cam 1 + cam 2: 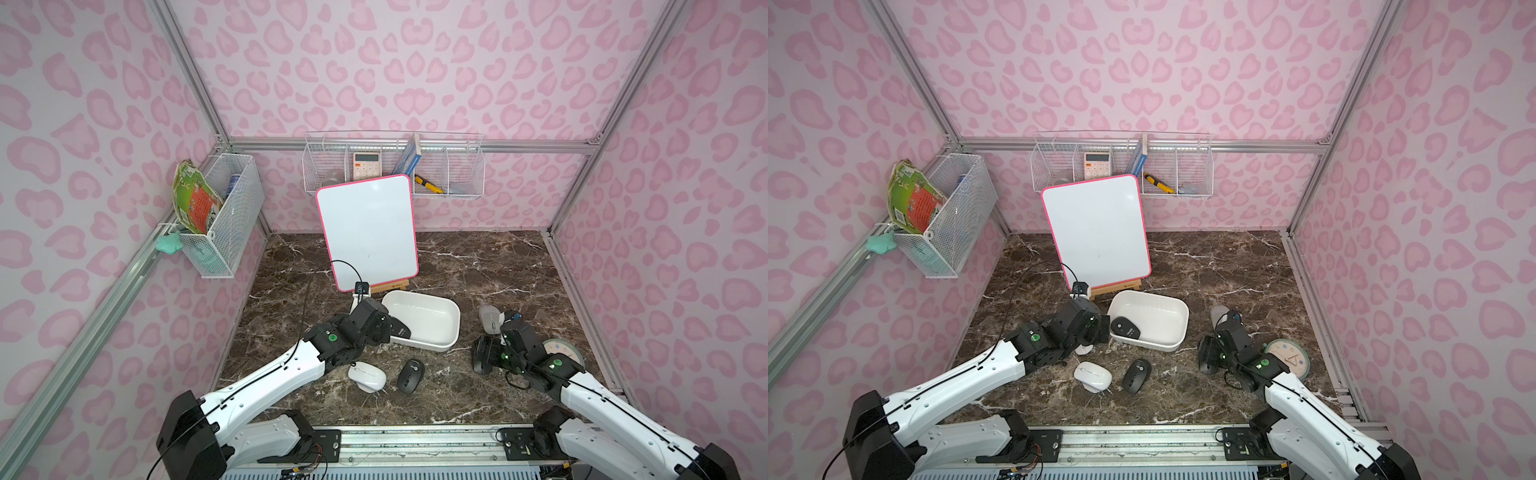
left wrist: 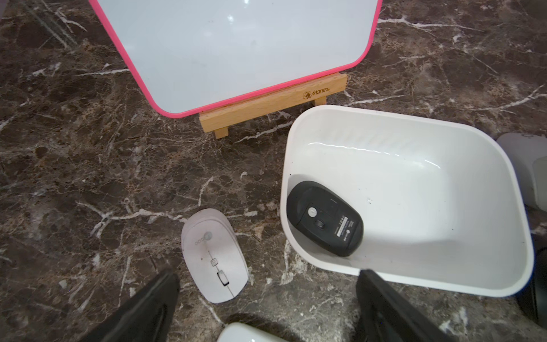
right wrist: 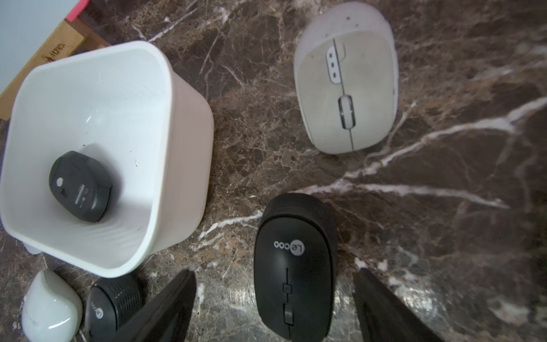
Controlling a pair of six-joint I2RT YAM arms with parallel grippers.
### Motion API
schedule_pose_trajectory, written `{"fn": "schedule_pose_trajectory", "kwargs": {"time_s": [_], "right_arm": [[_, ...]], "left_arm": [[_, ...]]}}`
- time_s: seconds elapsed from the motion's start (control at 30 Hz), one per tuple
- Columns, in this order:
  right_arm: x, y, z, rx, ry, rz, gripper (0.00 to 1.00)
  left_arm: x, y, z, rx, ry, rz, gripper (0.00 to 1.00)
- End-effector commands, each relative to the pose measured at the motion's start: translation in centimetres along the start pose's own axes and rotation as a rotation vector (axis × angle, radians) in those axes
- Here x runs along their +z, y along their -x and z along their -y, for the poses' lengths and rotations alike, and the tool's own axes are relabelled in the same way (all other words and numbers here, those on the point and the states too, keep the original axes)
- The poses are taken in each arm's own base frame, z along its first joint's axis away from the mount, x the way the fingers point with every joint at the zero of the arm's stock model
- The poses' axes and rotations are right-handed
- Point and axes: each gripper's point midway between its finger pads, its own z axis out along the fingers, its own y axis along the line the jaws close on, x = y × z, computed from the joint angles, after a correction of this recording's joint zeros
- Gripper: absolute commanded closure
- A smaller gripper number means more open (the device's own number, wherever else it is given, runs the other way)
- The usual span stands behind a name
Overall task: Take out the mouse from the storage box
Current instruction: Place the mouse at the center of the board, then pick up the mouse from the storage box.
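My left gripper is crowding the end of the storage box where the black mouse (image 1: 1125, 327) is, so I need to move my left gripper back and reach in with my right gripper.
The storage box (image 1: 451, 308) (image 1: 1179, 309) (image 2: 414, 177) (image 3: 183, 142) is a shallow white tub on the marble table. One black mouse (image 1: 400, 328) (image 1: 1124, 327) (image 2: 325, 217) (image 3: 80, 186) lies belly-up in its left end. My left gripper (image 1: 380, 330) (image 2: 268, 277) hovers open just outside that end, with nothing between its fingers. To the right of the box, my right gripper (image 1: 482, 353) (image 3: 274, 274) is open. It straddles a second black mouse (image 3: 293, 266) that lies flat on the table, and neither finger touches this mouse.
A grey mouse (image 1: 489, 318) (image 3: 346, 88) lies beyond my right gripper. A white mouse (image 1: 367, 376) and a black one (image 1: 410, 375) lie near the front. A pale mouse (image 2: 214, 254) sits under my left arm. A pink-rimmed whiteboard (image 1: 368, 232) stands behind the box, and a clock (image 1: 563, 349) lies at the right.
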Motion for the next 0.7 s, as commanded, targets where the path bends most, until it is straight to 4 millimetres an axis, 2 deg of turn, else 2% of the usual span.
{"fn": "schedule_pose_trajectory", "kwargs": {"time_s": [0.0, 0.17, 0.33, 0.53, 0.67], "right_arm": [[-0.3, 2.2, -1.5, -0.087, 0.038, 0.071, 0.14], [0.0, 4.6, -4.4, -0.184, 0.12, 0.125, 0.14], [1.0, 6.2, -6.8, -0.244, 0.176, 0.144, 0.14], [2.6, 6.3, -10.8, -0.365, 0.236, 0.126, 0.14], [4.3, 5.1, -14.6, -0.482, 0.281, 0.077, 0.14]], "left_arm": [[0.4, -0.2, 0.7, 0.019, -0.037, -0.044, 0.01], [1.0, 0.0, -0.1, -0.064, -0.045, -0.072, 0.01], [1.2, -0.1, -0.9, -0.142, -0.062, -0.084, 0.01], [2.3, -0.9, -1.4, -0.235, -0.101, -0.128, 0.01], [3.0, -1.1, -1.4, -0.263, -0.111, -0.145, 0.01]]}}
